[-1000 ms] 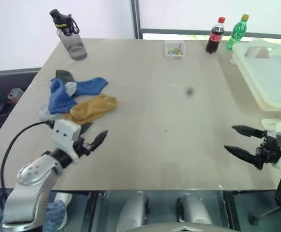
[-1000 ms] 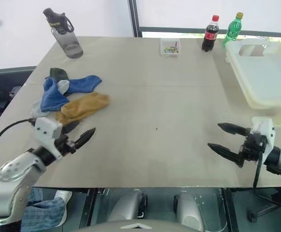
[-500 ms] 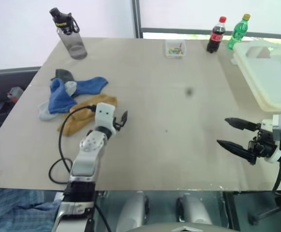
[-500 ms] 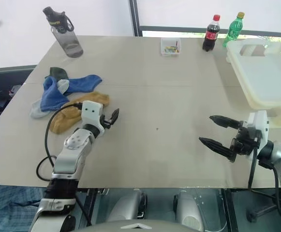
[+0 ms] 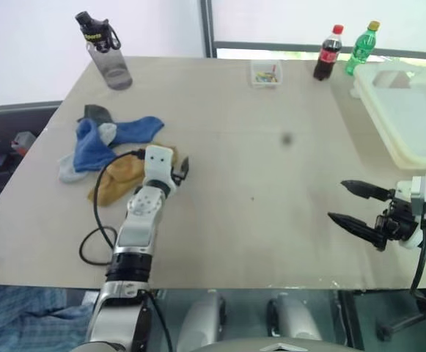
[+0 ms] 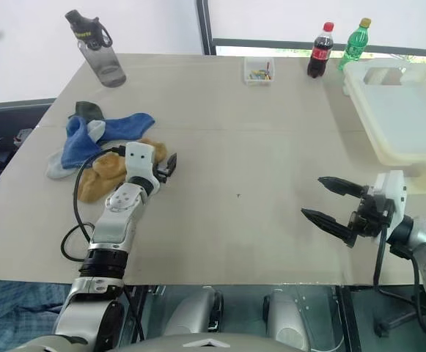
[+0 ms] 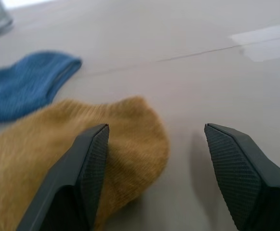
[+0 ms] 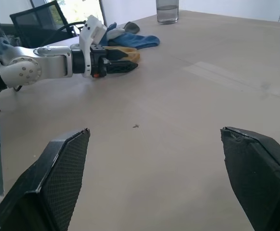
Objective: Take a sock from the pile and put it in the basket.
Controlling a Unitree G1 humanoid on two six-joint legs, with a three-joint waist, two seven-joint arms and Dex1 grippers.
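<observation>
The mustard-yellow sock (image 5: 117,180) is next to the pile and far from my right gripper, so next my left gripper pinches the sock's tip and drags the sock to the open middle (image 5: 262,193).
The pile (image 5: 99,141) of blue, grey and dark socks lies at the table's left, with a mustard-yellow sock (image 5: 116,182) at its near side. My left gripper (image 5: 177,169) is low over the table at that sock's right end and is open. In the left wrist view one finger (image 7: 94,159) hangs over the yellow sock (image 7: 43,154) and the other stands over bare table, so the sock's tip lies between them. The cream basket (image 5: 377,117) stands at the far right. My right gripper (image 5: 339,199) hovers open and empty near the table's front right, short of the basket.
A grey water bottle (image 5: 108,57) stands at the back left. A small clear box (image 5: 265,73), a cola bottle (image 5: 326,53) and a green bottle (image 5: 361,48) line the back edge. The left arm's black cable (image 5: 95,235) loops on the table.
My left gripper has moved right and forward from just in front of the socks up to the yellow sock's end, still open. The right gripper has stayed about where it was.
</observation>
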